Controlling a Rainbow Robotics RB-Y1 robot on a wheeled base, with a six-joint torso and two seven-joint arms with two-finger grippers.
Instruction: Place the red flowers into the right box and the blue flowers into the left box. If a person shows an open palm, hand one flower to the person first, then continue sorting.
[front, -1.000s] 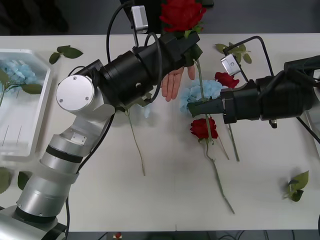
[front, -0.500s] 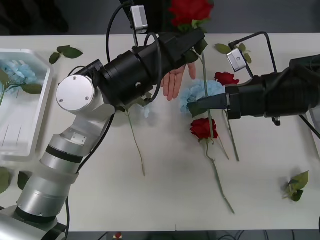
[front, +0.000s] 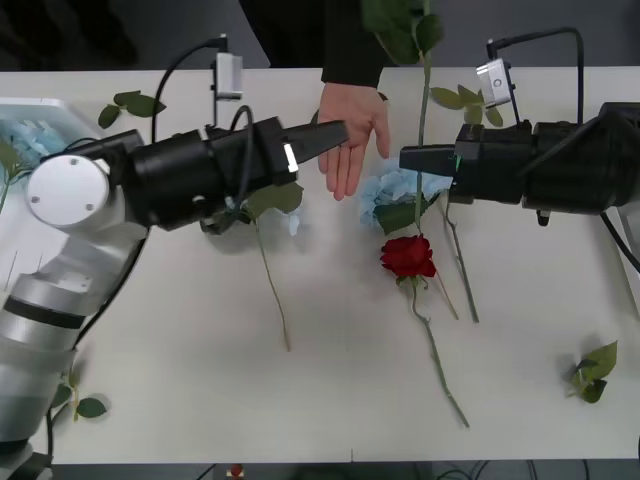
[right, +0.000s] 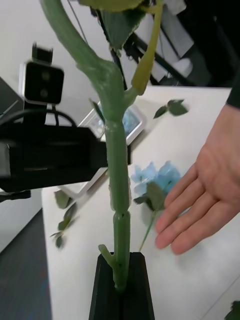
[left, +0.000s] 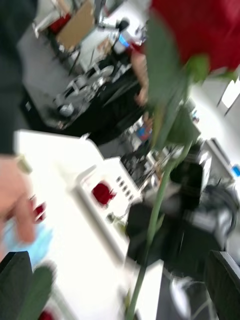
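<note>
My gripper will lift the blue flower, and the long thin stem (front: 272, 285) will come along with it, because blue petals show by the leaf above the stem.
My right gripper (front: 408, 158) is shut on the green stem of a red flower (front: 421, 100), which stands upright over the table's far middle. In the right wrist view the stem (right: 114, 165) is clamped between the black fingers. Its red head (left: 200, 30) shows in the left wrist view. My left gripper (front: 340, 133) is open, just left of a person's open palm (front: 350, 135). A blue flower (front: 392, 190) and another red flower (front: 407, 256) lie on the table. The left box (front: 55, 250) holds a blue flower (front: 25, 140). The right box (left: 82, 182) holds a red flower (left: 102, 192).
A long thin stem (front: 272, 285) lies on the table below my left arm. Loose green leaf sprigs lie at the back left (front: 130, 103), the back right (front: 468, 98) and the front right (front: 595, 372). The front middle of the table is bare.
My left gripper let go of the red flower and drew back to the left. My right gripper now holds its stem alone, farther back. The palm shows fully.
</note>
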